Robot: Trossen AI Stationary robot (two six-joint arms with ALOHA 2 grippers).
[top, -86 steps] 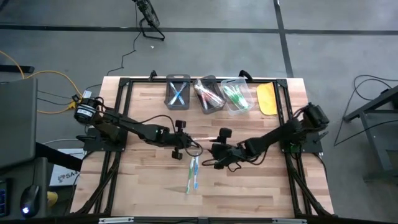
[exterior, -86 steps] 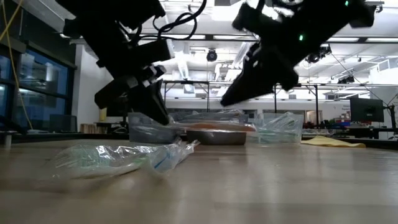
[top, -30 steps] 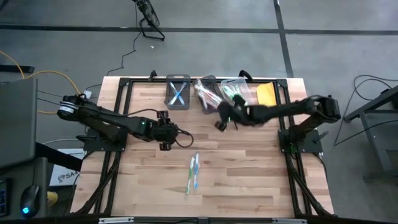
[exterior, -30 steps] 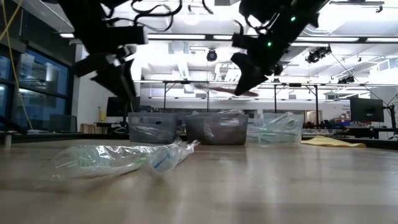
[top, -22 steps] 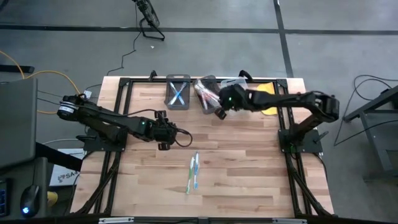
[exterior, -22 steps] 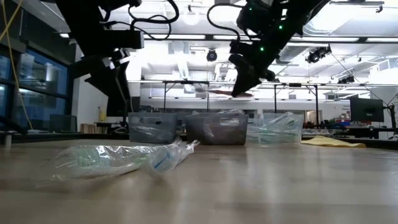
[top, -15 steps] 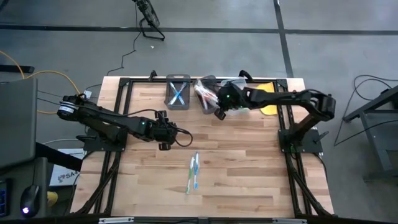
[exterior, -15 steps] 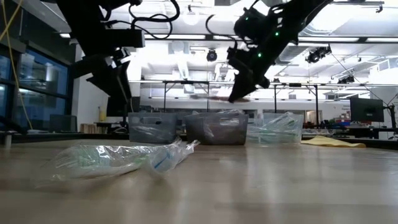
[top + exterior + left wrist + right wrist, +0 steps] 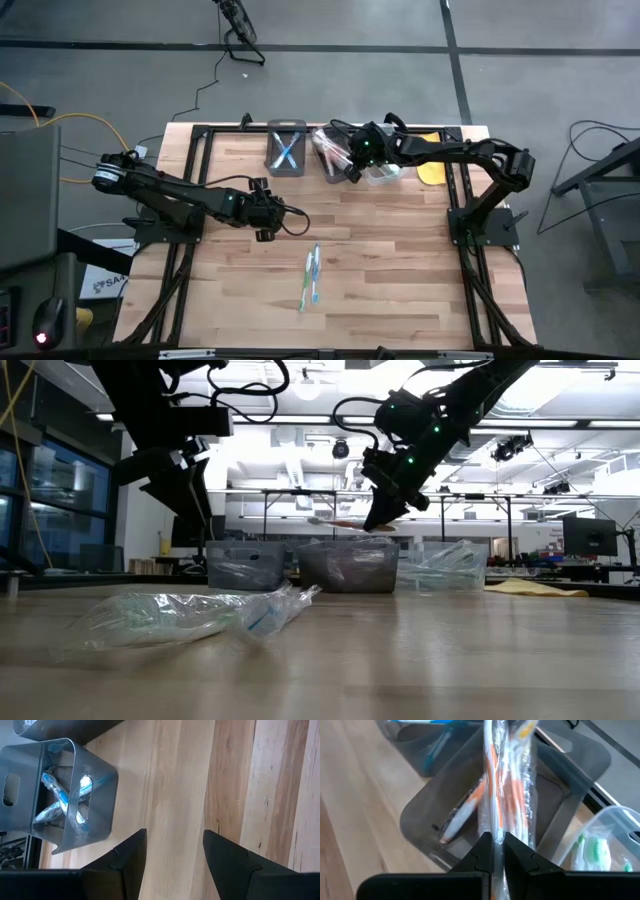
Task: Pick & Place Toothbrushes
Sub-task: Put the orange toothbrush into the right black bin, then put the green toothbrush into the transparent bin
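Observation:
Next, my left gripper passes the green toothbrush (image 9: 306, 281) across first, because the toothbrush lies near it and the clear bin (image 9: 386, 176) is by my right gripper.
My right gripper (image 9: 351, 170) hangs over the middle grey bin (image 9: 334, 152), shut on a clear-wrapped orange toothbrush (image 9: 501, 780). More orange toothbrushes (image 9: 462, 815) lie in that bin. The left grey bin (image 9: 287, 148) holds blue ones (image 9: 60, 800), and the clear bin (image 9: 380, 158) holds green ones. Two wrapped toothbrushes (image 9: 310, 278) lie flat on the table's middle, seen also in the low view (image 9: 190, 615). My left gripper (image 9: 278, 213) stands open above bare wood, left of centre, with nothing between its fingers (image 9: 130, 855). My right gripper pinches the wrapped orange toothbrush between its two fingers (image 9: 480, 851), at one end of the packet (image 9: 495, 826). The packet runs on straight ahead of the fingertips. In the low view it is lifted clear and about level above the middle bin's rim (image 9: 345, 523).
A yellow flat object (image 9: 431, 168) lies right of the clear bin. A black frame (image 9: 200, 135) runs around the table's far and side edges. Bare wood lies between the bins and the two loose toothbrushes.
My right gripper has swung toward the table's far edge with the orange toothbrush, from over the bare wood in front of the bins to above the middle bin. It has stayed shut on the toothbrush.

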